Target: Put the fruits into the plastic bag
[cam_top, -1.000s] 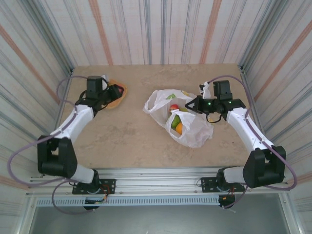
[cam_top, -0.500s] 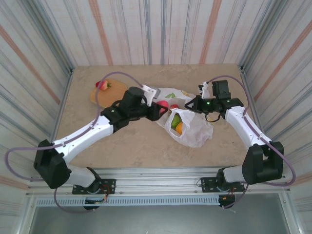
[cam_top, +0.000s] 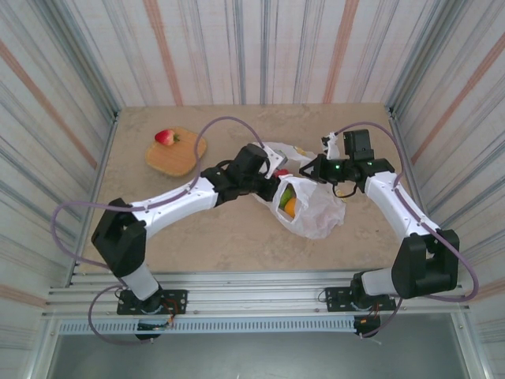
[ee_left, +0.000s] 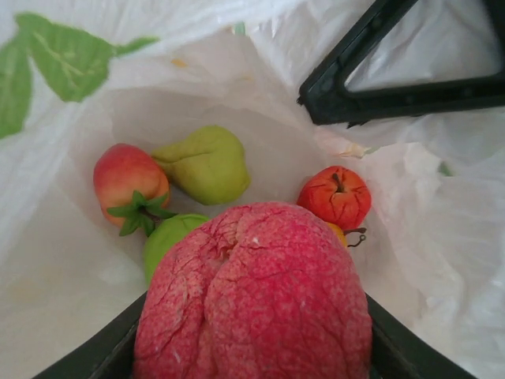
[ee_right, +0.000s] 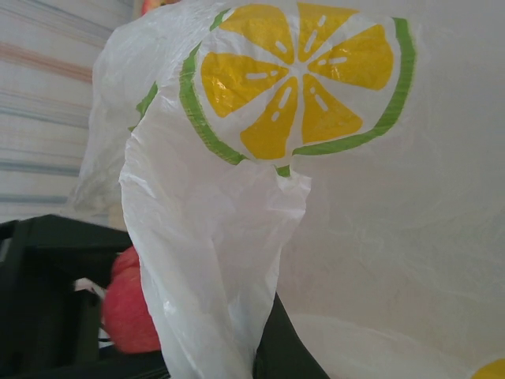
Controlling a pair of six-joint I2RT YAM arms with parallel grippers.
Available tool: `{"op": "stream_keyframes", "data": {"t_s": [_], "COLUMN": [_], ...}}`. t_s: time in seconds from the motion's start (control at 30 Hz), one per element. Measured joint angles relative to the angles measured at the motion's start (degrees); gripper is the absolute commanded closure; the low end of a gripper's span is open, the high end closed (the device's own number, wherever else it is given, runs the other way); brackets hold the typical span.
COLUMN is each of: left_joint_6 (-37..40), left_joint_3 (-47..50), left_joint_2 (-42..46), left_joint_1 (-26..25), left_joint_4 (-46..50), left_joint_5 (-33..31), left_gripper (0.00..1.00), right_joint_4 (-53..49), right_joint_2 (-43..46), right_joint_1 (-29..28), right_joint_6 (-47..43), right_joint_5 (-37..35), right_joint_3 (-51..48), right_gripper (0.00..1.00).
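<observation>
The bag's opening is wide open in front of the peach, so the robot's left gripper should keep moving the peach inside until it gets to the green pear, then let go.
My left gripper is shut on a pink-red peach and holds it at the mouth of the plastic bag. Inside the bag lie a green pear-shaped piece, a red-yellow fruit with green leaves, a green apple and a small red apple. My right gripper is shut on the bag's upper edge and keeps the mouth lifted. A red strawberry lies on the tan woven tray at the back left.
The left arm stretches diagonally across the table's middle. Striped walls close in the table on three sides. Bare tabletop lies in front of the bag and the tray.
The left arm has swung from the tray across to the bag's mouth, carrying the peach. The strawberry stays on the tray. The right gripper keeps its hold on the bag.
</observation>
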State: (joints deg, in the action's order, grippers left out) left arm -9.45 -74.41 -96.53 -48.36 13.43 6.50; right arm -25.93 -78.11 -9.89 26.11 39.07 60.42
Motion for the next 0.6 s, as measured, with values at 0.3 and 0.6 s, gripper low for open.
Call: {"op": "stream_keyframes", "data": {"t_s": [0.3, 0.6], "left_joint_6": [-7.41, -13.64], "left_joint_3": [-2.05, -5.16], "left_joint_2": [-8.7, -14.88], "left_joint_1": [0.0, 0.0], "left_joint_4": [-4.35, -9.09], "left_joint_5": [-5.07, -7.19], "left_gripper": [0.48, 0.46], "right_joint_4": [0.02, 0.2], "right_joint_2": [0.02, 0.13], "right_joint_1": [0.28, 0.28], "right_joint_6": [0.02, 0.04], "right_joint_5": [-0.02, -0.02], "right_joint_3": [0.11, 0.09], "right_gripper": [1.0, 1.0]}}
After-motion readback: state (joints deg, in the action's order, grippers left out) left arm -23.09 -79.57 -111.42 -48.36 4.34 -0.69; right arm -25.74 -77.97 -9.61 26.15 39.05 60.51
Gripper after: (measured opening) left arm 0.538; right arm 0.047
